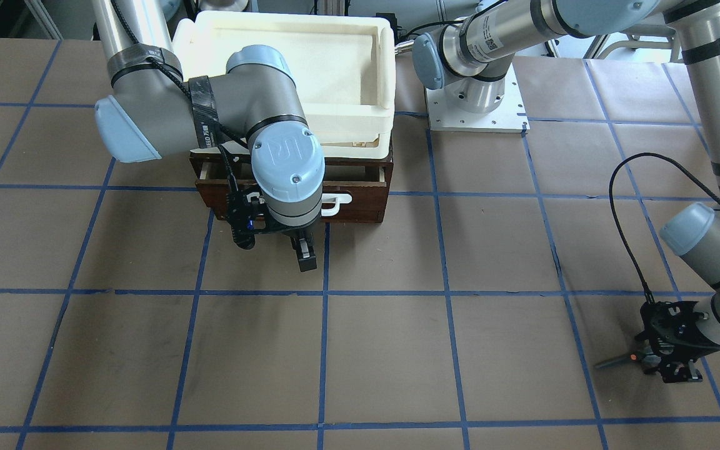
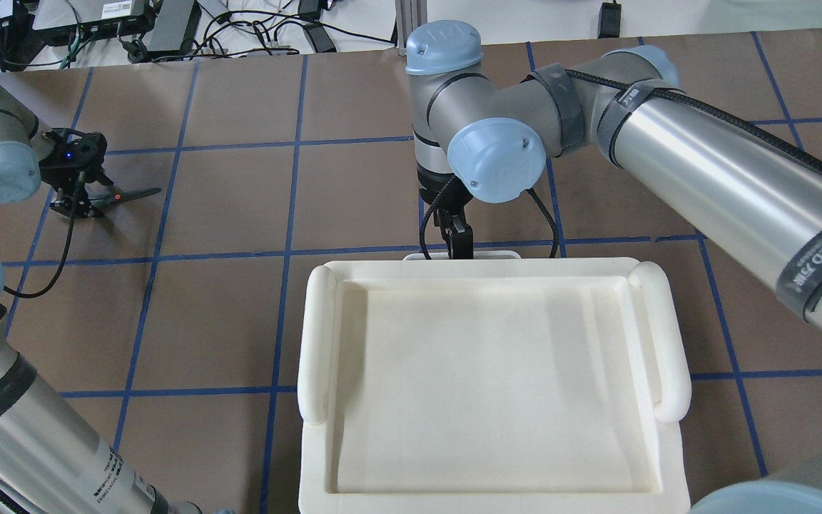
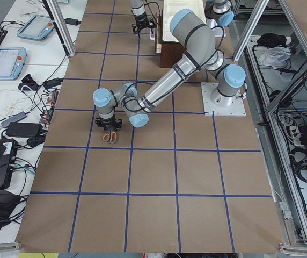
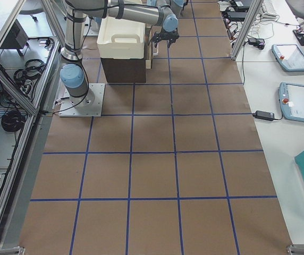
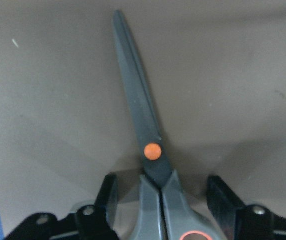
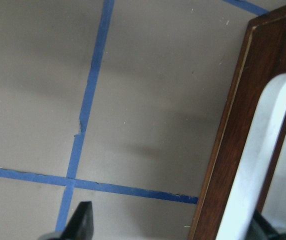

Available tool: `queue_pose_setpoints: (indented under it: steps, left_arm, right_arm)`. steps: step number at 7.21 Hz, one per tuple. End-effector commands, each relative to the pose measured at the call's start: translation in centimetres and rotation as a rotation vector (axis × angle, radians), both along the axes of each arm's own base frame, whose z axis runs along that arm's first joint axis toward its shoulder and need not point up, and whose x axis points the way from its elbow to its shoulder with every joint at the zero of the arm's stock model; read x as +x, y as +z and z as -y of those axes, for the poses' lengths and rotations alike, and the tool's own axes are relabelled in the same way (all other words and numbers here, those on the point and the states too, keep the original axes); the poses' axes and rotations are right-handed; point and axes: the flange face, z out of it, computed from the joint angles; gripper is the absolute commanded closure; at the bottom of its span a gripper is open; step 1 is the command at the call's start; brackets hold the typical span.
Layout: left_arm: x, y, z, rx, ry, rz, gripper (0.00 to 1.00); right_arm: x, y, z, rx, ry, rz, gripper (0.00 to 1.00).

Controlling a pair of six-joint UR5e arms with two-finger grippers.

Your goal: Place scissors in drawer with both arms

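The scissors [image 1: 620, 360] will stay closed and level when I lift them, because my left gripper's fingers are on either side of both shanks [image 5: 161, 195] just behind the orange pivot.
The scissors [image 1: 619, 361] lie flat on the brown paper, blades shut; they also show in the overhead view [image 2: 133, 193]. My left gripper [image 1: 654, 361] is down over their handles. In the left wrist view its fingers [image 5: 110, 195] stand apart on either side of the scissors' neck [image 5: 150, 165], with a gap on each side, so it is open. The dark brown drawer [image 1: 366, 200] has a white bar handle [image 1: 338, 203]. My right gripper [image 1: 300, 247] is open and straddles that handle [image 6: 268, 150], with one finger [image 6: 80, 222] out over the floor.
A cream-white plastic tray [image 1: 385, 75] sits on top of the brown drawer cabinet and hides it in the overhead view [image 2: 318, 335]. The left arm's white base plate [image 1: 479, 115] is beside the cabinet. Blue tape lines grid the table.
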Motion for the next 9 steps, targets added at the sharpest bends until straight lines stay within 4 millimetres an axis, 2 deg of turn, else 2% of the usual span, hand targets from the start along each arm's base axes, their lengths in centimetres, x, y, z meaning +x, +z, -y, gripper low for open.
queue_pose_setpoints:
  steps: [1, 2, 3, 4, 5, 7, 8, 9]
  left_arm:
    - [-0.1, 0.4, -0.2, 0.012, 0.002, -0.004, 0.74]
    - [-0.1, 0.4, -0.2, 0.013, 0.001, -0.005, 0.8]
    - [0.0, 0.4, -0.2, 0.012, 0.002, -0.008, 0.82]
    - [-0.1, 0.9, -0.3, 0.009, 0.001, -0.004, 0.95]
    - [-0.2, 1.6, -0.4, 0.014, 0.001, -0.007, 1.0]
    - [-2.4, 5.8, -1.3, 0.046, 0.055, -0.055, 1.0]
    - [-4.7, 8.7, -1.5, 0.037, 0.05, -0.049, 1.0]
    - [-8.2, 11.2, -1.2, 0.022, 0.016, -0.034, 1.0]
  right_arm:
    - [-0.2, -0.3, 1.2, -0.044, 0.044, -0.008, 0.0]
    - [-0.1, -0.2, 2.0, -0.059, 0.046, -0.018, 0.0]
    - [0.1, 0.1, 2.8, -0.071, 0.052, -0.016, 0.0]
    - [0.4, 0.0, 3.5, -0.075, 0.054, -0.013, 0.0]
    - [0.6, 0.3, 4.1, -0.085, 0.055, -0.009, 0.0]
    - [0.8, 0.1, 4.8, -0.086, 0.074, -0.006, 0.0]
    - [1.0, 0.2, 5.2, -0.093, 0.083, -0.002, 0.0]
    - [1.0, 0.2, 5.6, -0.097, 0.088, 0.0, 0.0]
